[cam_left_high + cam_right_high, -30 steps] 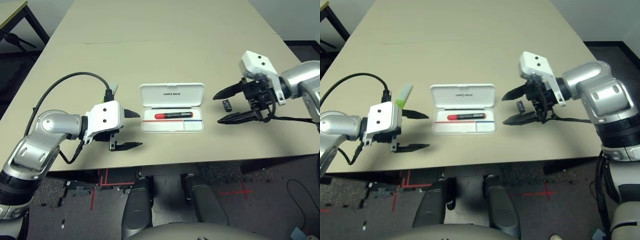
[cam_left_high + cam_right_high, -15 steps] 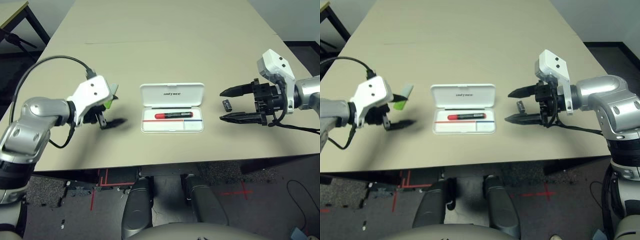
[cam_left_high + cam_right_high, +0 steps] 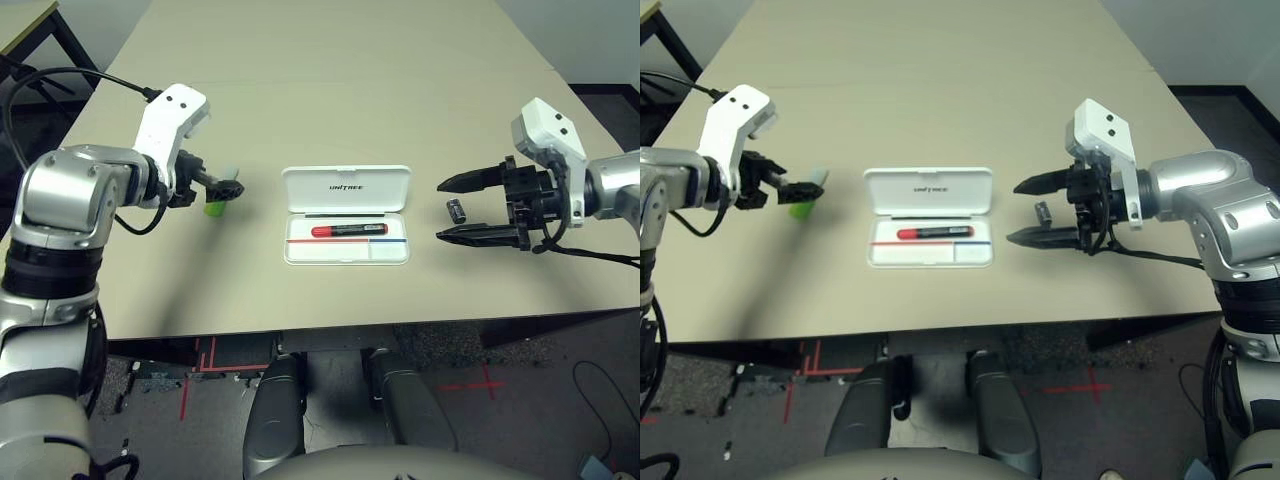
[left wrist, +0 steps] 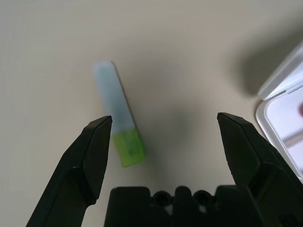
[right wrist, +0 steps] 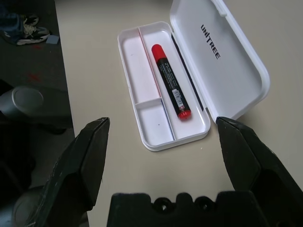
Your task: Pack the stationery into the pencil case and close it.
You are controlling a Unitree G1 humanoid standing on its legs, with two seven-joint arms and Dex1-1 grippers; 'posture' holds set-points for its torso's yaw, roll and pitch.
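I expect the pale-green-and-white stick to lie flat inside the empty slot in the tray along the red strip when I lower it, because the slot is long and narrow.
The white pencil case lies open at the table's middle, lid folded back. A red marker rests in its tray. Left of the case lies the pale-green-and-white stick, with its bright green tip showing. My left gripper hovers over the stick, open, and nothing sits between its fingers. The tiny black-and-silver piece lies right of the case. My right gripper stands open around that spot, pointing at the case, and holds nothing.
The beige table stretches far back behind the case. Its front edge runs just below the case. A dark table leg and floor show at the far left.
My left arm has swung up and back from the table's front to above the green stick. My right gripper levelled out and shifted slightly right, still open.
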